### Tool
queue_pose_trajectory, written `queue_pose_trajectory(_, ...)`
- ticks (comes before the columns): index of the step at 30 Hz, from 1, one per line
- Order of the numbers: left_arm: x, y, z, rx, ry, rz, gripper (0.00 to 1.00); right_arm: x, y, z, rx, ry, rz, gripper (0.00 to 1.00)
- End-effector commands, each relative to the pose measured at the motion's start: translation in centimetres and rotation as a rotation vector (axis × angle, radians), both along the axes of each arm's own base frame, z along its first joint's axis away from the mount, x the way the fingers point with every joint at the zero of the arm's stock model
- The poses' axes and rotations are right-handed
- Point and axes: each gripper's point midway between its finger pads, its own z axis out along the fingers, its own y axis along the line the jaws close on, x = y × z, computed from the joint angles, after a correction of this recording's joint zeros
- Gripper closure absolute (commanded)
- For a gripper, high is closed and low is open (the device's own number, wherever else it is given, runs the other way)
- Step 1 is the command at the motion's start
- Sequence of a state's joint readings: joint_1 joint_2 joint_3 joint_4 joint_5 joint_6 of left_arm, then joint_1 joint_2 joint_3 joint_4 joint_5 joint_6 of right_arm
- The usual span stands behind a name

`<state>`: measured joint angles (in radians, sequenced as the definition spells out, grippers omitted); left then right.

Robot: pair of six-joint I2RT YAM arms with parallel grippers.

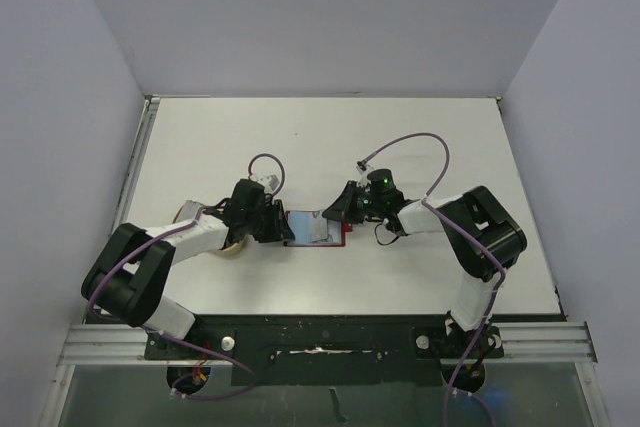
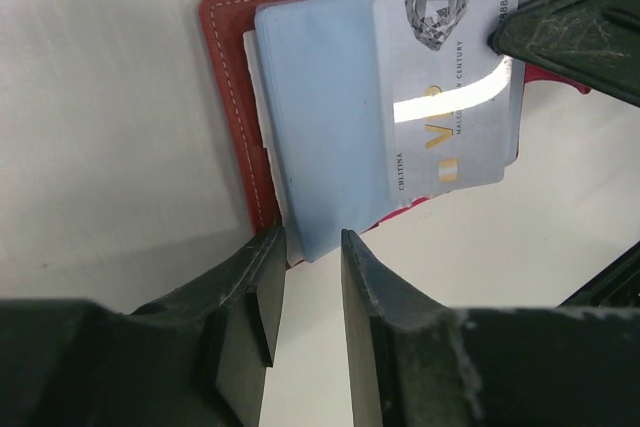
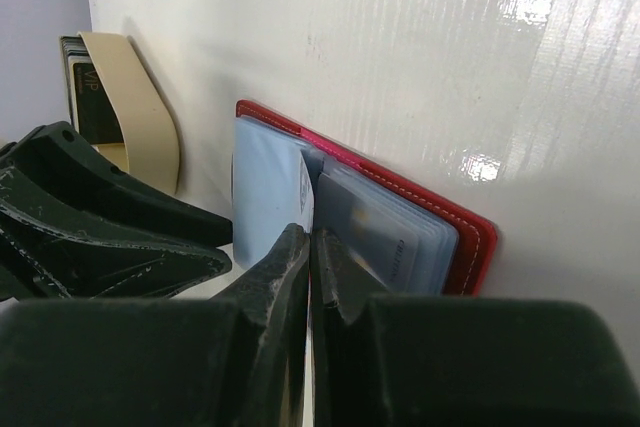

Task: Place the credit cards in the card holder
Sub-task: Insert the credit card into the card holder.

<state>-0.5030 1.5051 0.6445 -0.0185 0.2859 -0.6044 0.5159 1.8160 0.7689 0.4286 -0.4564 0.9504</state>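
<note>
The silver credit card (image 2: 388, 97) is sitting too shallow in the blue sleeve, so my left gripper needs to hold the holder's near corner (image 2: 301, 251) steady in a pinch while my right gripper pushes.
The red card holder (image 1: 341, 238) lies open on the table between my two grippers, pale blue sleeves (image 2: 320, 117) fanned over it. A silver credit card (image 2: 450, 117) lies flat among the sleeves, its lower edge inside the red border (image 2: 225, 97). My left gripper (image 2: 310, 235) is open by a narrow gap at the holder's near corner, with the corner of the sleeves between its fingers. My right gripper (image 3: 308, 235) is shut, its tips against the sleeves (image 3: 270, 187) at the holder's (image 3: 470, 247) edge. I cannot tell whether it pinches a sleeve. Its finger (image 2: 580, 27) reaches the card's corner.
A tan oval dish (image 3: 135, 107) stands beyond the holder with a dark card (image 3: 85, 87) in it. From above, the dish (image 1: 232, 247) is mostly hidden under the left arm. Grey walls close in the white table (image 1: 400, 137) on three sides.
</note>
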Motion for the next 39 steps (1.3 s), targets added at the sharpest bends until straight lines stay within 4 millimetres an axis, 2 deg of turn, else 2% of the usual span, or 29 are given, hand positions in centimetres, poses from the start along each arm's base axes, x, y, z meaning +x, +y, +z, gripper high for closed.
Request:
queue_pose_trajectory(1, 1.6, -0.1, 2.1, 0.007, -0.082, 0.007, 0.72, 1.1, 0.7, 1.6, 0.030, -0.077, 0.013, 1.00)
queue_pose_trajectory(9, 1.4, -0.2, 1.4, 0.004, -0.074, -0.001, 0.68, 1.0, 1.1, 1.6, 0.029, -0.089, 0.022, 1.00)
queue_pose_trajectory(19, 1.1, -0.5, 0.9, -0.009, -0.060, -0.015, 0.86, 0.9, 1.3, 1.5, 0.033, -0.083, 0.024, 1.00)
queue_pose_trajectory(28, 1.1, -0.5, 0.9, -0.011, -0.058, -0.019, 0.91, 0.9, 1.4, 1.5, 0.035, -0.079, 0.023, 1.00)
queue_pose_trajectory(39, 0.8, -0.8, 1.0, -0.034, -0.051, -0.020, 0.91, 1.0, 2.2, 1.5, 0.056, -0.069, 0.016, 0.96)
